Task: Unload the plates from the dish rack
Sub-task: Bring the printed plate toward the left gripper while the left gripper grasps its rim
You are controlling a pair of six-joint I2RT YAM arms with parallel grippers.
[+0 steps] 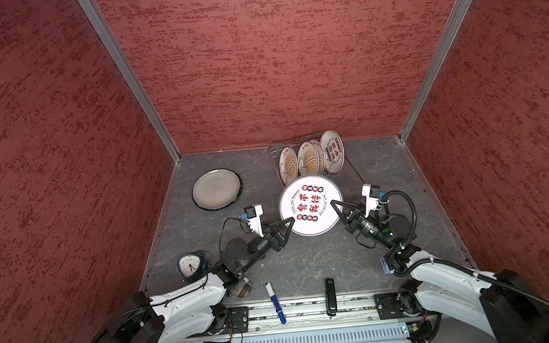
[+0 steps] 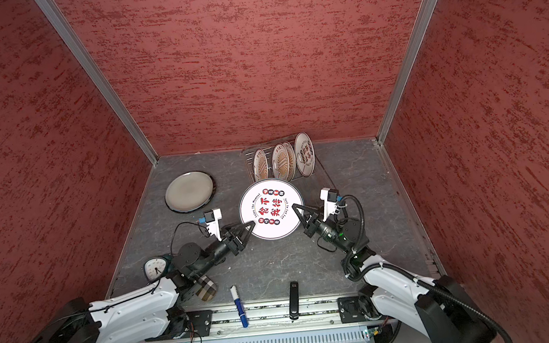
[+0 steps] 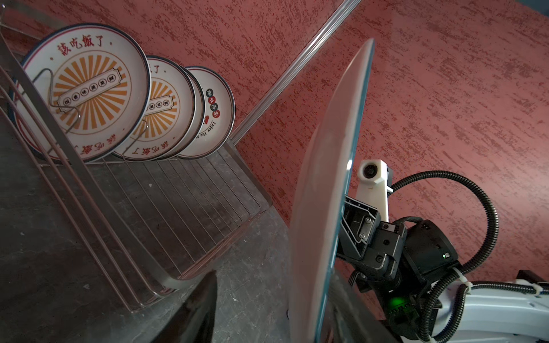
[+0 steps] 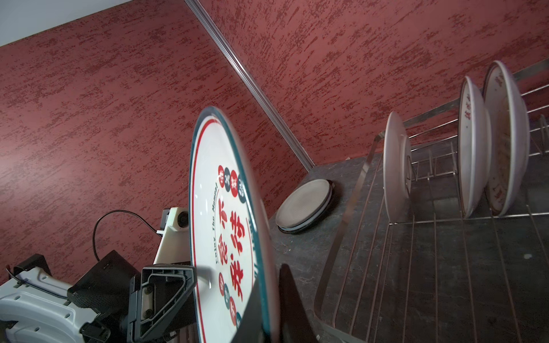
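The white plate's rim (image 1: 337,193) is in my right gripper, far from the open spot by the grey plate, so my left gripper should take over the plate at the opposite rim (image 1: 281,208).
A white plate (image 1: 311,206) (image 2: 271,208) with red characters and a teal rim hangs face-up in the air in front of the dish rack (image 1: 352,175) (image 3: 178,208). My right gripper (image 1: 336,206) (image 4: 271,297) is shut on its right rim. At the opposite rim my left gripper (image 1: 290,224) (image 3: 273,285) is open: its jaws straddle the edge, and one finger (image 3: 205,303) stands well clear of the plate (image 3: 326,178). Several plates (image 1: 309,157) (image 3: 86,89) (image 4: 475,148) stand upright at the rack's far end. A grey dark-rimmed plate (image 1: 216,189) (image 4: 303,205) lies flat at the back left.
A teal clock (image 1: 191,264) stands next to the left arm. A blue-and-white marker (image 1: 275,302) and a black oblong object (image 1: 330,295) lie at the table's front edge. Red walls close in the table on three sides.
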